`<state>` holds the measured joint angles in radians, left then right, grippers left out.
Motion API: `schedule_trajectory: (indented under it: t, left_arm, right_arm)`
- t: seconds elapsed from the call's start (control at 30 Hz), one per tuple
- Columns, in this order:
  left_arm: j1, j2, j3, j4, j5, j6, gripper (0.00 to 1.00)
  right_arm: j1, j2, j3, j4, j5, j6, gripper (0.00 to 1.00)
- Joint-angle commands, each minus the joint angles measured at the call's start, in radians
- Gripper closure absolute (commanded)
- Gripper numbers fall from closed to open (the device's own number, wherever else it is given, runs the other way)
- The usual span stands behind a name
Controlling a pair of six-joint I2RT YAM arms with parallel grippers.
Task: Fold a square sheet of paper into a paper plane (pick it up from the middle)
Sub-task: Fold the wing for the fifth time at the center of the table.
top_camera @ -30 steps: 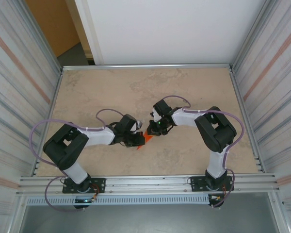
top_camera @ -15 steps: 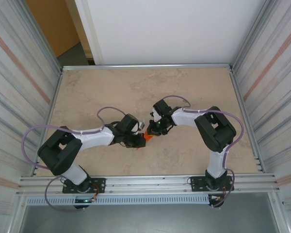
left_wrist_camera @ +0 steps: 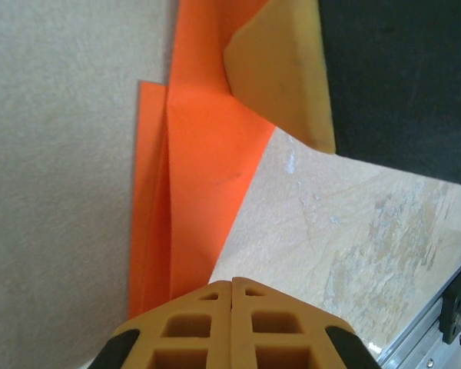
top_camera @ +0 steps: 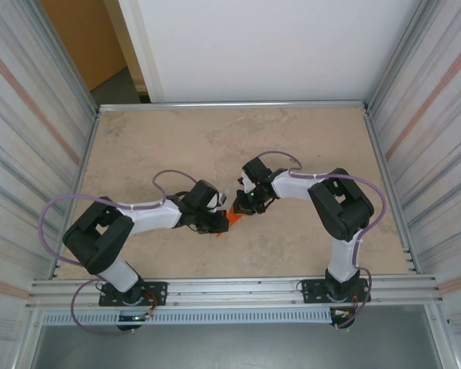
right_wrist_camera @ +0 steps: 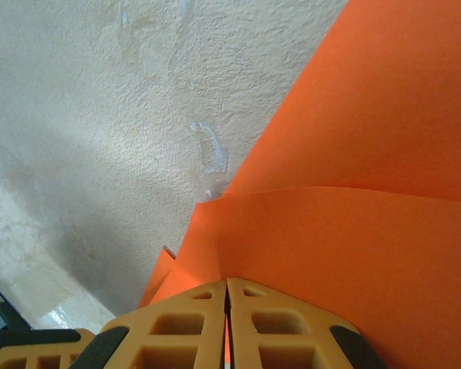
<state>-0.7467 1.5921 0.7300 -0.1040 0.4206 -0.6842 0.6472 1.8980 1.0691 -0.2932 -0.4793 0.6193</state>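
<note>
My left gripper should open, back away and pinch the layers at the folded paper's narrow tip, because it now sits partway (left_wrist_camera: 186, 265) along the paper, short of that tip.
The square sheet of paper (top_camera: 232, 221), bright orange and folded into overlapping layers, lies on the table between my two grippers. In the left wrist view the paper (left_wrist_camera: 200, 169) shows a long crease, and my left gripper (left_wrist_camera: 232, 283) is shut with its tips at the paper's near corner. One yellow finger (left_wrist_camera: 280, 69) of the right gripper presses on the paper's far part. My right gripper (right_wrist_camera: 227, 283) is shut and presses down on the folded paper (right_wrist_camera: 353, 231), and a thin orange line shows between its fingers. From above, the left gripper (top_camera: 220, 222) and the right gripper (top_camera: 244, 207) almost meet.
The beige stone-patterned table (top_camera: 307, 138) is bounded by corrugated metal walls (top_camera: 430, 115) on both sides and an aluminium rail (top_camera: 238, 288) at the near edge. Both arm bases are bolted to that rail. A strip of rail (left_wrist_camera: 426, 338) shows near the left gripper.
The left arm's elbow has shifted slightly. Both grippers and the paper stay in nearly the same place.
</note>
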Motion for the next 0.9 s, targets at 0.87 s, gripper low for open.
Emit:
schedule_trajectory:
  t: [0.87]
  left_arm:
    - [-0.045, -0.073, -0.01, -0.148, -0.144, 0.031, 0.75]
  right_arm:
    - [0.002, 0.082, -0.027, -0.111, 0.096, -0.014, 0.9]
